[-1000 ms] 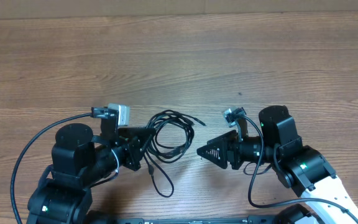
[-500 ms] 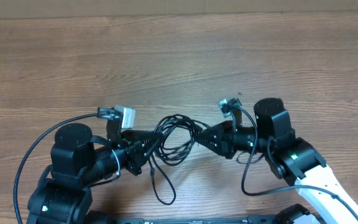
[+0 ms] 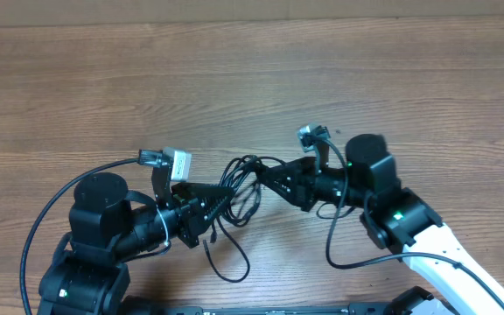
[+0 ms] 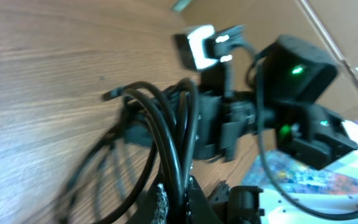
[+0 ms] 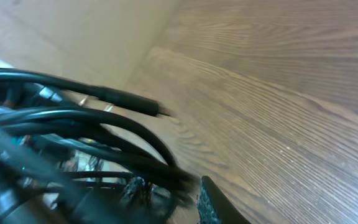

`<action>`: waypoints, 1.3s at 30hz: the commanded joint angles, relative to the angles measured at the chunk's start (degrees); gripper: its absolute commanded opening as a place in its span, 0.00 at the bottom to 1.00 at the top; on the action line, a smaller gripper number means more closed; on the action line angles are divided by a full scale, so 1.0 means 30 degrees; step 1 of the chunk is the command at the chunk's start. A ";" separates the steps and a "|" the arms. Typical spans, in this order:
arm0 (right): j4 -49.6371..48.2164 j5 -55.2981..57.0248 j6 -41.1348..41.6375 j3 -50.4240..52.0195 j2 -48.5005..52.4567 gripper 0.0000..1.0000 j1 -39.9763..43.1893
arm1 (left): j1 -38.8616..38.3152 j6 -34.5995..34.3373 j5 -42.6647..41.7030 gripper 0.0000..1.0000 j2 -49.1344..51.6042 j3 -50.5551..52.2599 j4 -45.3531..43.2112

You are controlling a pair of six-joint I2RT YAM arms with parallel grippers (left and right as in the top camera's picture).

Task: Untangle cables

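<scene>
Several cords and a plug end [image 5: 126, 115] are bunched across my right gripper, so I should set the bundle [image 3: 241, 187] flat and open both grippers before taking cords again.
The cables [image 3: 244, 196] form a bundle of thin black loops between my two arms, with one loose tail [image 3: 227, 265] trailing toward the near edge. My left gripper [image 3: 223, 198] is shut on the bundle's left side; in the left wrist view a cord [image 4: 166, 130] runs down between the fingertips of that gripper [image 4: 178, 204]. My right gripper [image 3: 263, 173] reaches in from the right and is shut on the bundle's upper right. In the right wrist view several cords [image 5: 92, 121] and a plug end [image 5: 146, 107] cross the right gripper [image 5: 169, 194]. The bundle looks partly lifted off the table.
The wooden table [image 3: 234, 79] stretches far beyond the arms. A thick black arm cable [image 3: 38, 219] arcs at the left, and another [image 3: 332, 249] loops under the right arm. Both wrist cameras [image 3: 175, 163] [image 3: 311, 135] stand close above the bundle.
My right gripper has moved left from open table into the bundle and closed on it. The loops are now bunched between the two grippers. The left gripper kept its hold.
</scene>
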State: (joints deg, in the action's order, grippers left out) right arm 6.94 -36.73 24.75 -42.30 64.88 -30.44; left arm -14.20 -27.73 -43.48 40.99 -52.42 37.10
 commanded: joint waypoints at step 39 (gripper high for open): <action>0.5100 1.8884 0.4830 0.0029 0.1581 0.24 -0.3111 | 0.0044 0.1151 0.3162 0.12 -0.0058 -0.0182 0.2135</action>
State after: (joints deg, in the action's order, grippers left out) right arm 22.02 16.67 38.76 -42.33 69.71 -39.79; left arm -14.15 -25.45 -41.21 41.08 -51.46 42.30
